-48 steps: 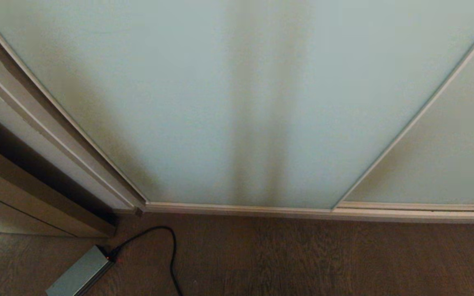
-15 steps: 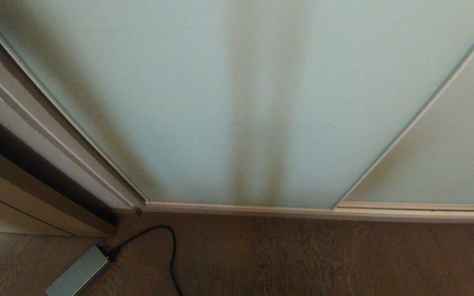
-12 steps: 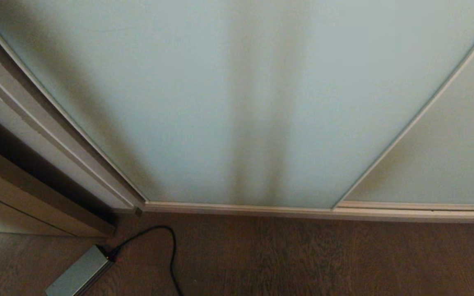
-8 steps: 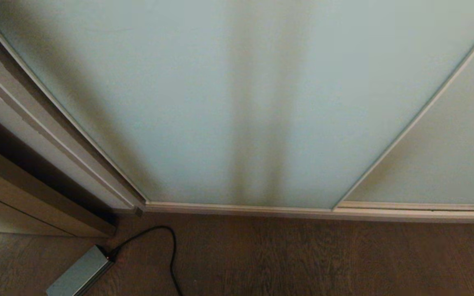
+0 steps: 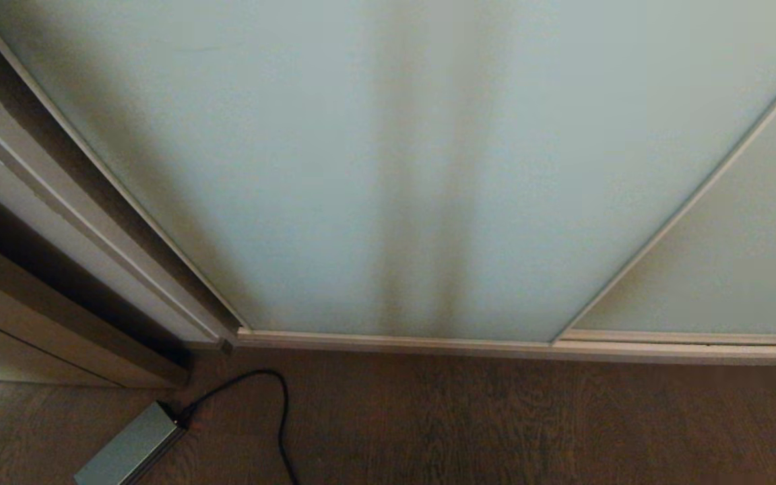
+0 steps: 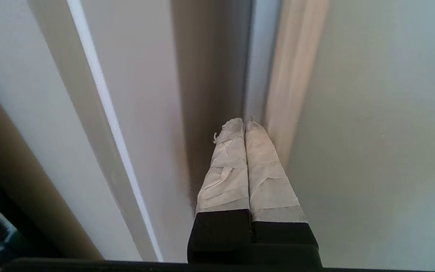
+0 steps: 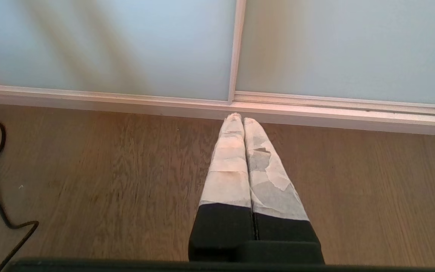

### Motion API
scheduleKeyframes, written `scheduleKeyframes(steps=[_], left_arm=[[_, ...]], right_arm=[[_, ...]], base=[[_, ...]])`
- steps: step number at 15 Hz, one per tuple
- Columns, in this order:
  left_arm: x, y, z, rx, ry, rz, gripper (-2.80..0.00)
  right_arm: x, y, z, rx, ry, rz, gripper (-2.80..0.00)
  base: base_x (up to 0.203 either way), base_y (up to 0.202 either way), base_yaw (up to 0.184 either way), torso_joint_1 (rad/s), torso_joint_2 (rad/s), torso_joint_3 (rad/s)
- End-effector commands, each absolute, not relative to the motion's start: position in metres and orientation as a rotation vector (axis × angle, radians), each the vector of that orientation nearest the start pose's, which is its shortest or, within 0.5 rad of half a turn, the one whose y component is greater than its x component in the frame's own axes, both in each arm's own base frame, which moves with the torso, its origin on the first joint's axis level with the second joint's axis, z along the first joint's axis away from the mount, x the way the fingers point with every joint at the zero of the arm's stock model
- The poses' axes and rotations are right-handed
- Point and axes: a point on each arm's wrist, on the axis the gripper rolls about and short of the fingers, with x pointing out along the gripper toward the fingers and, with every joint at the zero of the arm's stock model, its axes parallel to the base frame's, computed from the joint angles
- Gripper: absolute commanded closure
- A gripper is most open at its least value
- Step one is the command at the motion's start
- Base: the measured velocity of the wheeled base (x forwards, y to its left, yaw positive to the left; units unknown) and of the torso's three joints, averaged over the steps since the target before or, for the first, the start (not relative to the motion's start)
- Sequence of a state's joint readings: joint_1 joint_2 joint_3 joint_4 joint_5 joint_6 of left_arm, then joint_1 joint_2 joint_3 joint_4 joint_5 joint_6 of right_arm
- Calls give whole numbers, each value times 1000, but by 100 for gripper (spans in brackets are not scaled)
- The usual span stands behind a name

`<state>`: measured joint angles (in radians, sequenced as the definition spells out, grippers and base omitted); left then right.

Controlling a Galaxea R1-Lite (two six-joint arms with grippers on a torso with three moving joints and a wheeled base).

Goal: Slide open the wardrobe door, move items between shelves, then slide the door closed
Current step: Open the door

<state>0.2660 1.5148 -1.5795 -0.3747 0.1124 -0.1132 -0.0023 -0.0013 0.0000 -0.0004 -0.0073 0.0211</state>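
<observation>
My left gripper has only a narrow gap point(image 6: 248, 77) between the door's frame edge point(image 6: 264, 81) and the wardrobe's side. Its shut fingers should wedge in and push that edge away.
The sliding wardrobe door point(image 5: 388, 168) is a pale blue-green frosted panel that fills the head view, and neither arm shows there. My left gripper point(image 6: 244, 122) is shut with nothing between its taped fingers. Its tips sit in the narrow gap between the door's off-white frame edge point(image 6: 293, 75) and the wardrobe's side wall point(image 6: 145, 94). My right gripper point(image 7: 239, 118) is shut and empty. It hangs parked over the wooden floor, just short of the bottom track point(image 7: 315, 113). The items and the shelves are hidden behind the door.
A second frosted panel point(image 5: 731, 269) overlaps on the right. On the floor at the lower left lie a grey power brick point(image 5: 128, 450) and a looping black cable point(image 5: 280, 411). A wooden furniture edge point(image 5: 38, 316) stands to the left of the wardrobe's side.
The door's left edge and the seam with the right panel have shifted slightly to the right in the head view. The shadow along the left edge has widened.
</observation>
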Motion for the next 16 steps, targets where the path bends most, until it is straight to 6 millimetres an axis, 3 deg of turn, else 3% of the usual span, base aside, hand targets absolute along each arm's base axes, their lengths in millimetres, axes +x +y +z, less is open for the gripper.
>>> scheduleKeyframes(steps=[1,4,8,16], left_arm=[[206,59,446,-72,-533,342,0],[183,53,456,-68,-582,340,0],[186,55,455,-64,-577,370,0],[249,83,435,-51,-479,382,0]], right_arm=[[-23,0,75,21,1,-11,0],[-23,0,75,21,0,-11,0],[-23,0,75,21,0,-11,0],[-23,0,75,21,1,-11,0]], base=[[0,0,0,0,0,0],[0,0,0,0,0,0],[0,0,0,0,0,0],[0,0,0,0,0,0]])
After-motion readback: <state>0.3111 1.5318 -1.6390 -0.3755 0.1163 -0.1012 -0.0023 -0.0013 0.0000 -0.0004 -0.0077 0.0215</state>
